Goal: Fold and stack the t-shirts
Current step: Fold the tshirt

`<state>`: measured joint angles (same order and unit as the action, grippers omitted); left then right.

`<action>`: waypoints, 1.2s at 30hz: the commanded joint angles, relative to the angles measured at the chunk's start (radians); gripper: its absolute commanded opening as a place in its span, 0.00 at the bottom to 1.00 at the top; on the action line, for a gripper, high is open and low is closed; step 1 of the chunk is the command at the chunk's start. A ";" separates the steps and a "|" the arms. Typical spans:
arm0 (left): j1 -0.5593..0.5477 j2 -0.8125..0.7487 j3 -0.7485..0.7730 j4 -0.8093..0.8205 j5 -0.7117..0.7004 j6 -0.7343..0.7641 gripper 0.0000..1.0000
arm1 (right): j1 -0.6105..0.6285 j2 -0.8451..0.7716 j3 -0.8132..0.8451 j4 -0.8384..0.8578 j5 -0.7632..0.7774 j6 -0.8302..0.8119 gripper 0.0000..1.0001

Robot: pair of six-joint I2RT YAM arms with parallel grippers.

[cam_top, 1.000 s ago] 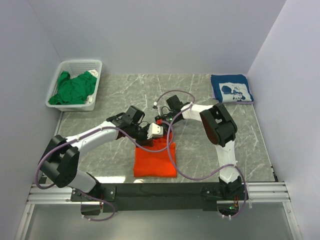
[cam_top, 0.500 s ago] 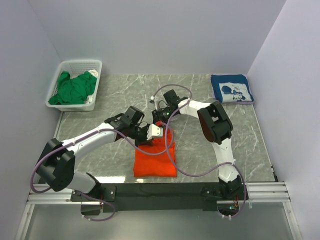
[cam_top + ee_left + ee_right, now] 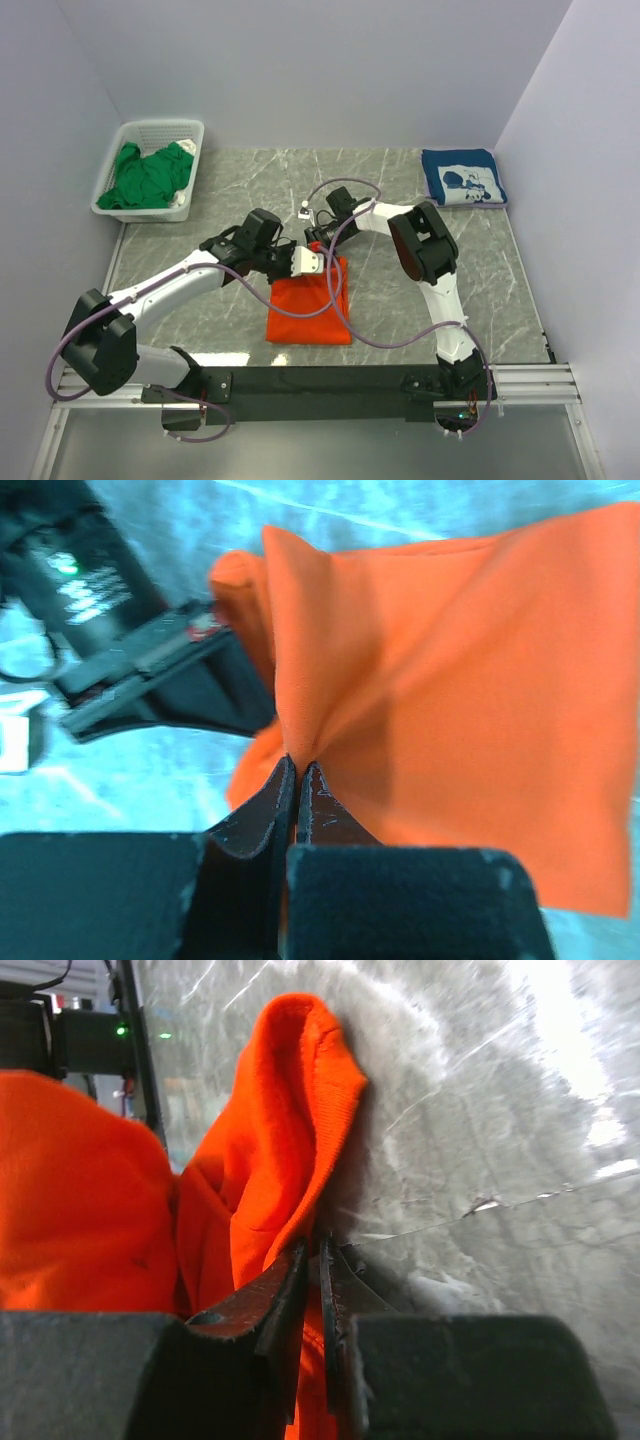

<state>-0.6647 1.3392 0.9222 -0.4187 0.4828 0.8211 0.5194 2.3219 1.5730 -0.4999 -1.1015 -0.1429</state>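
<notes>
The orange t-shirt's far edge [image 3: 295, 1110] is bunched up at my right gripper. My right gripper should grab the t-shirt's far corner on the gripper's side [image 3: 342, 263] and pull the cloth flat.
The orange t-shirt [image 3: 310, 308] lies folded on the marble table near the front middle. My left gripper [image 3: 298, 268] is shut on its far left edge; in the left wrist view the cloth [image 3: 450, 680] is pinched between the fingertips [image 3: 298, 765]. My right gripper [image 3: 316, 244] is shut on the far edge too; in the right wrist view the orange cloth [image 3: 290, 1130] bunches up from the jaws [image 3: 312, 1250]. The navy t-shirt [image 3: 462, 177] with white print lies folded at the back right. The green t-shirt [image 3: 148, 176] is heaped in the basket.
A white lattice basket [image 3: 152, 131] stands at the back left corner of the grey marble table [image 3: 420, 300]. Purple cables loop over the orange shirt. White walls close in the table on three sides.
My left gripper has moved a little up and away with the shirt's far edge. The orange shirt has shifted and stretched slightly toward the back.
</notes>
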 commanded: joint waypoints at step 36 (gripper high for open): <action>0.066 0.276 -0.094 0.434 -0.042 0.150 0.04 | -0.216 -0.192 0.069 -0.273 0.116 -0.073 0.52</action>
<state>-0.6006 1.6032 0.8375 -0.0101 0.4179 0.9546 0.3035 2.2482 1.7039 -0.7242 -0.8822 -0.1905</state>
